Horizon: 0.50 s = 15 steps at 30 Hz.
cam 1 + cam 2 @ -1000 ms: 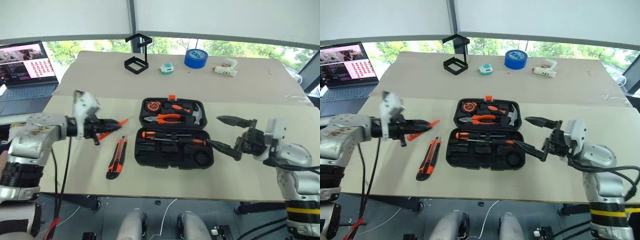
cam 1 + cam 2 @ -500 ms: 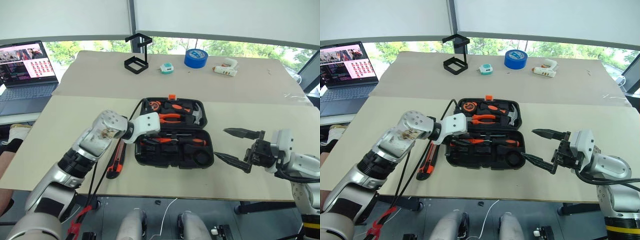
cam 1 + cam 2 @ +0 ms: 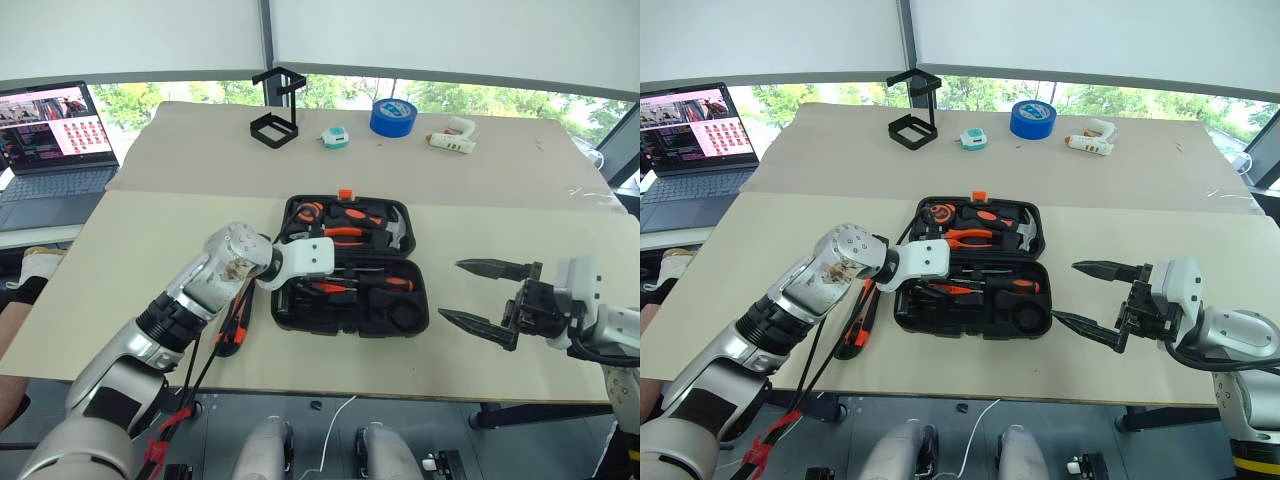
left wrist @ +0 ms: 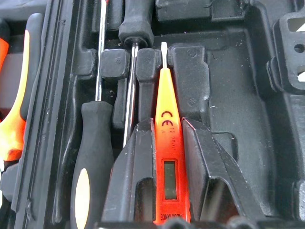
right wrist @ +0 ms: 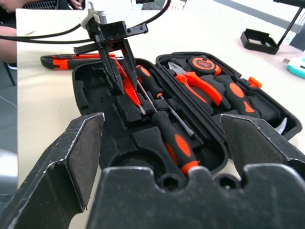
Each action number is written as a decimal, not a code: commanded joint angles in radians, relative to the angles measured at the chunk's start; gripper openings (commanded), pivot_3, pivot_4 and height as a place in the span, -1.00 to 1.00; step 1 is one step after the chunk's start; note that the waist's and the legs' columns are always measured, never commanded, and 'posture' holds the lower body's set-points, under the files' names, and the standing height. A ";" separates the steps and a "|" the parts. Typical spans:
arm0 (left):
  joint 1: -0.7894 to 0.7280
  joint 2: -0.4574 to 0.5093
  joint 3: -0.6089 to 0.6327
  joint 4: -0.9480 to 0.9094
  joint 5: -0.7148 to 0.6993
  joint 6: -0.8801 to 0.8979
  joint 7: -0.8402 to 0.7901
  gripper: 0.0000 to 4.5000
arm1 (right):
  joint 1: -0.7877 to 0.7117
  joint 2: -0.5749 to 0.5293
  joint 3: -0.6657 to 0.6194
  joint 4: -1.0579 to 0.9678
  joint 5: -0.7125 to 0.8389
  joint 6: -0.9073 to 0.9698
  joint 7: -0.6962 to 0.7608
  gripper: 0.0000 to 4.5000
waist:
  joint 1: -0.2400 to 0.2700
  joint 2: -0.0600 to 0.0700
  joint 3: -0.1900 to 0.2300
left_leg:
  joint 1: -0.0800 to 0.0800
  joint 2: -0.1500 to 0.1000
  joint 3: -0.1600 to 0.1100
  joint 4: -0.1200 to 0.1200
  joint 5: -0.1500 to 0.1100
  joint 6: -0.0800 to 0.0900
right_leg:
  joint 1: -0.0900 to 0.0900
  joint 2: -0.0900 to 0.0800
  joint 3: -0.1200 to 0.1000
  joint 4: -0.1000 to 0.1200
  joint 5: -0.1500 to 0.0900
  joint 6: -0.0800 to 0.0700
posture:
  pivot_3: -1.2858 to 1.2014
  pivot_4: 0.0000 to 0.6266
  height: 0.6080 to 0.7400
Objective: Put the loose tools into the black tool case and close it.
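The small all-orange screwdriver is leaning, and only its tip is in the slot (image 5: 141, 109). Next, my left gripper lets go of it and pushes its handle (image 4: 171, 180) down with closed fingers.
The black tool case (image 3: 424, 300) lies open at the table's middle. My left gripper (image 4: 169, 125) is shut on the small all-orange screwdriver (image 4: 167, 143), which is tilted down over the case's near half with its tip (image 4: 163, 50) among the moulded slots. The right wrist view shows the same grip (image 5: 119, 71) from across the case. Two long orange-and-black screwdrivers (image 5: 174, 138) (image 5: 148, 82) lie in their slots. The orange-and-black utility knife (image 3: 853, 328) rests on the table left of the case, partly behind my left arm. My right gripper (image 3: 450, 290) hangs open to the right of the case, holding nothing.
The case's far half holds pliers (image 3: 345, 232), a hammer (image 3: 397, 232) and a tape measure (image 3: 308, 211). At the table's back stand a black open-frame stand (image 3: 273, 122), a teal tape measure (image 3: 334, 136), a blue tape roll (image 3: 392, 116) and a white glue gun (image 3: 450, 136). A laptop (image 3: 55, 130) sits at far left.
My left arm swung right from beside the knife to over the case, rolling and dipping the orange screwdriver into it. The right gripper drew back a little, still open.
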<state>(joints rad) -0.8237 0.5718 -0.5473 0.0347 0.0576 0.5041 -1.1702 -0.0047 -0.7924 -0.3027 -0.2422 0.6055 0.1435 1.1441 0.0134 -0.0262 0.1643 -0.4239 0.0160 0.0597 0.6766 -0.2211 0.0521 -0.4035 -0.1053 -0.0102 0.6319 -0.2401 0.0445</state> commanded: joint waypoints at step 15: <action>0.020 -0.090 0.123 0.053 -0.080 -0.005 -0.031 0.07 | -0.053 0.001 0.007 -0.042 0.029 0.067 -0.001 1.00 | 0.008 0.001 -0.001 | 0.000 0.000 -0.001 0.002 0.000 0.001 | 0.001 -0.001 0.000 0.000 0.001 0.001 | 0.03 -0.52 1.00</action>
<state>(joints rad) -0.8030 0.5039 -0.4577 0.1073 0.0227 0.5329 -1.2074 -0.0459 -0.7905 -0.2832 -0.2579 0.6129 0.2082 1.1446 0.0209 -0.0251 0.1637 -0.4247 0.0158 0.0589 0.6790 -0.2214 0.0527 -0.4027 -0.1067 -0.0107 0.6319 -0.2394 0.0458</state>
